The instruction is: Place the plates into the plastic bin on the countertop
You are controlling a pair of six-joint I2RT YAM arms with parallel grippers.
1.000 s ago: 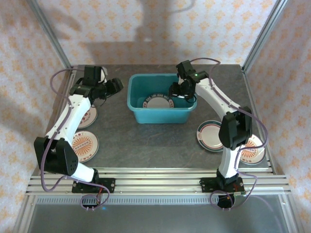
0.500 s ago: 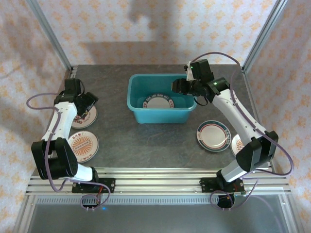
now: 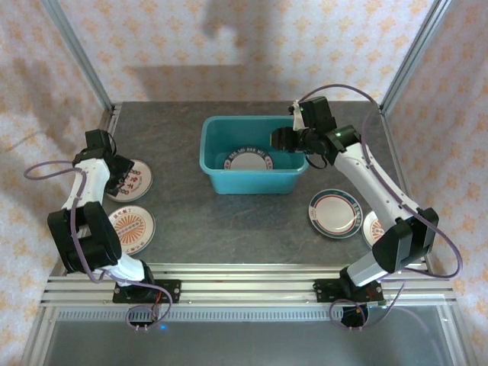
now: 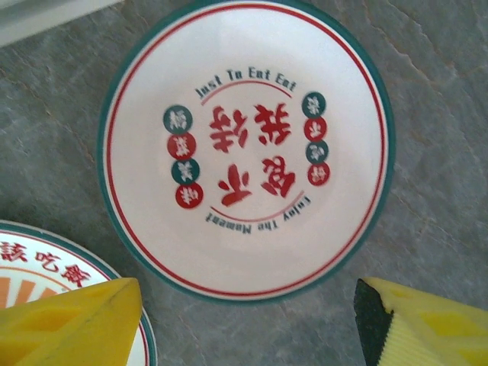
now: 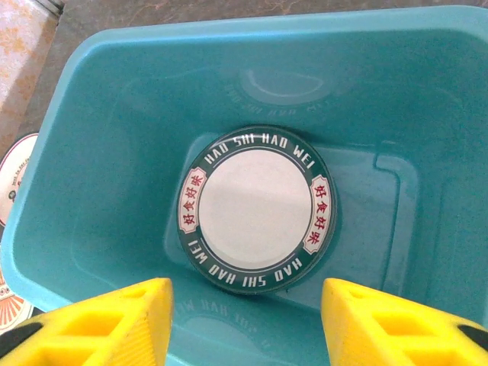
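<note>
The white plate is lying close to the side bar. So my left gripper should first pinch the plate's rim (image 3: 151, 179) facing the bin and pull the plate clear.
The plastic bin (image 3: 252, 183) stands at the back centre of the countertop (image 3: 229, 221). One dark-green-rimmed plate (image 3: 248, 161) lies flat on the bin's floor (image 5: 255, 207). My right gripper (image 3: 280, 139) hovers over the bin's right end, open and empty (image 5: 248, 305). My left gripper (image 3: 122, 177) hangs low over a white plate (image 4: 245, 149) with red characters and a teal rim, at the far left. Its jaws are open and empty (image 4: 244, 313), just off that plate's near edge. An orange-patterned plate (image 3: 131, 229) lies nearer the front left.
Two more plates lie on the right: a red-and-teal rimmed one (image 3: 334, 213) and one (image 3: 379, 229) partly hidden by the right arm. Aluminium rails (image 3: 244, 278) border the front. The bin's walls (image 5: 114, 152) rise around the right gripper's view.
The left arm swung away from the bin to the far left and came down over the white plate, jaws widening. The right gripper rose from the bin toward its right end.
</note>
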